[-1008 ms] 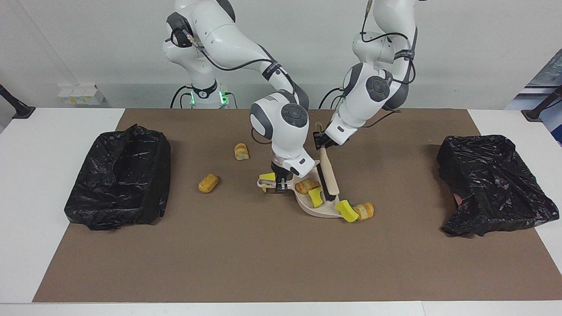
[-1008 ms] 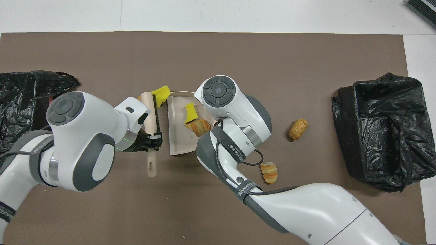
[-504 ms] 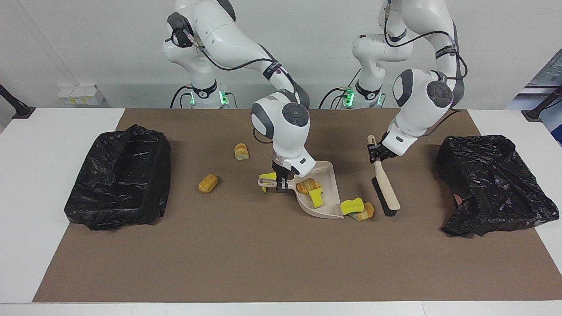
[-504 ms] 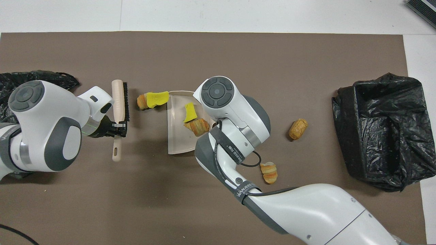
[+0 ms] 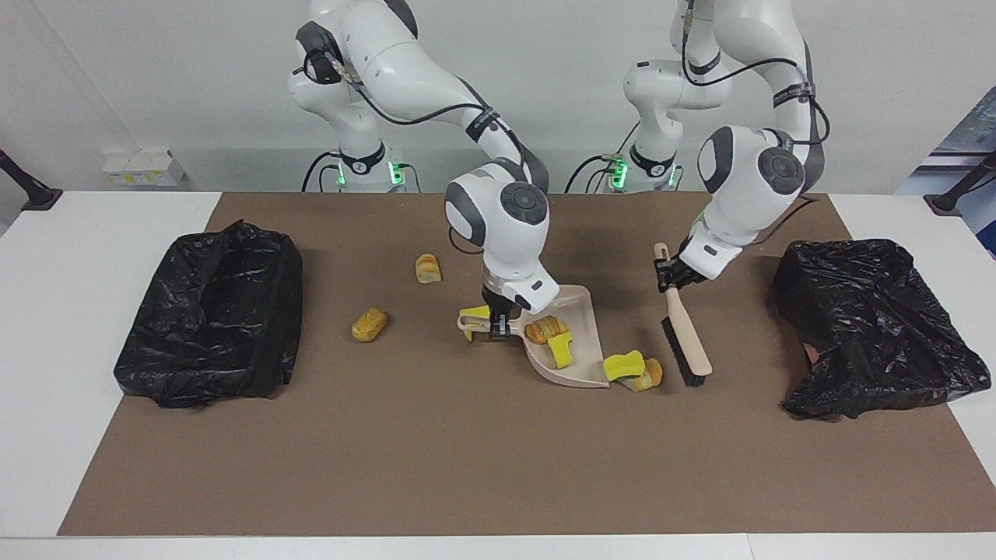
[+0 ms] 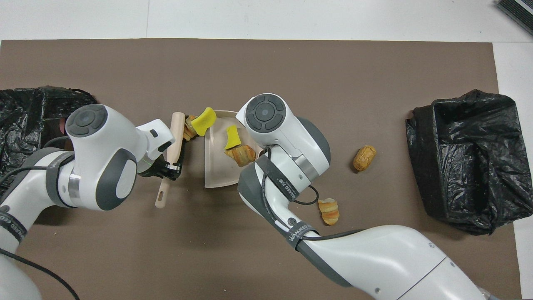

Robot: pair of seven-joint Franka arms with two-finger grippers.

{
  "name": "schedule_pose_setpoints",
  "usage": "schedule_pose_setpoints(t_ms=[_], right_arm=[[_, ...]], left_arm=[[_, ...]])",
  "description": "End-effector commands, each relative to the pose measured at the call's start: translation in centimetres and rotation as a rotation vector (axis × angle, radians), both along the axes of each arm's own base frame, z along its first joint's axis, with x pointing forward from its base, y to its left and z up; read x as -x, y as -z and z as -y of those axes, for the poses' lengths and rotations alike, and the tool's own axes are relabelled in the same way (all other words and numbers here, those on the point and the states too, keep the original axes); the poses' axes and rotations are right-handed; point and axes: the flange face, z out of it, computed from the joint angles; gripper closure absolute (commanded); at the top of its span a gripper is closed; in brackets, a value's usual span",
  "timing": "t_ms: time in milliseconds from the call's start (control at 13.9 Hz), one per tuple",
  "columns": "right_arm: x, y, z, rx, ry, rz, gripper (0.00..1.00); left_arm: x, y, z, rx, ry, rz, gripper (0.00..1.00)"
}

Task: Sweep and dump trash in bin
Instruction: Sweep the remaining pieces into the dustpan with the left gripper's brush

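Note:
Next, my left gripper sweeps the yellow sponge and bread piece (image 5: 635, 369) into the dustpan (image 5: 584, 344) before my right gripper lifts it, because both lie across the dustpan's opening.
My left gripper (image 5: 672, 274) is shut on the handle of the beige brush (image 5: 686, 338), bristles down on the mat. My right gripper (image 5: 498, 324) is shut on the handle of the beige dustpan (image 5: 577, 372), which lies flat. A bread piece (image 5: 543, 328) and a yellow sponge chunk (image 5: 560, 348) lie in the pan. Another yellow sponge (image 5: 622, 363) and bread piece (image 5: 650, 373) sit at the pan's mouth, between it and the brush (image 6: 175, 135). A yellow scrap (image 5: 471, 315) peeks out by the pan's handle. Two bread pieces (image 5: 368, 323) (image 5: 427, 268) lie toward the right arm's end.
A black bag-lined bin (image 5: 210, 311) stands at the right arm's end of the brown mat, and another (image 5: 871, 327) at the left arm's end. In the overhead view my right arm's wrist covers the dustpan's handle (image 6: 266, 125).
My left gripper swung the brush off the dustpan toward the left arm's end, then brought it back close to the sponge and bread at the pan's mouth. The right arm and dustpan stayed put.

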Motion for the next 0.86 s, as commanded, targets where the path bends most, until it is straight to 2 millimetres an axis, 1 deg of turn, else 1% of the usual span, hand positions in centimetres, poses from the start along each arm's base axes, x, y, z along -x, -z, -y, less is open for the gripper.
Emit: schedule_pose_setpoints(t_ms=[0, 144, 216, 288, 360, 504, 648, 720, 792], right_arm=[[0.6, -0.2, -0.1, -0.005, 0.021, 0.011, 1.0], [0.5, -0.1, 0.0, -0.007, 0.022, 0.012, 1.0], [0.5, -0.3, 0.0, -0.008, 0.021, 0.014, 1.0], [0.4, -0.2, 0.1, -0.009, 0.022, 0.014, 1.0], [0.3, -0.2, 0.2, -0.011, 0.026, 0.016, 1.0], [-0.2, -0.6, 1.0, -0.015, 0.04, 0.02, 1.0], [-0.2, -2.1, 1.3, -0.035, 0.05, 0.032, 1.0], [-0.4, -2.9, 1.9, -0.037, 0.054, 0.039, 1.0], [-0.9, -4.2, 3.5, -0.036, 0.068, 0.05, 1.0]], left_arm=[[3.1, -1.4, 4.5, -0.015, 0.105, -0.032, 1.0], [3.7, -1.4, 5.7, -0.02, 0.097, -0.042, 1.0], [3.6, -1.4, 5.6, -0.02, 0.094, -0.041, 1.0], [3.3, -1.5, 5.1, -0.021, 0.081, -0.04, 1.0], [3.1, -1.4, 4.5, -0.022, 0.064, -0.041, 1.0], [2.2, -3.1, 2.0, -0.021, -0.015, -0.019, 1.0], [2.0, -5.3, -0.7, -0.02, -0.086, 0.001, 1.0], [2.2, -6.4, -1.2, -0.019, -0.116, 0.017, 1.0], [2.9, -7.1, -1.6, -0.025, -0.157, 0.024, 1.0]])
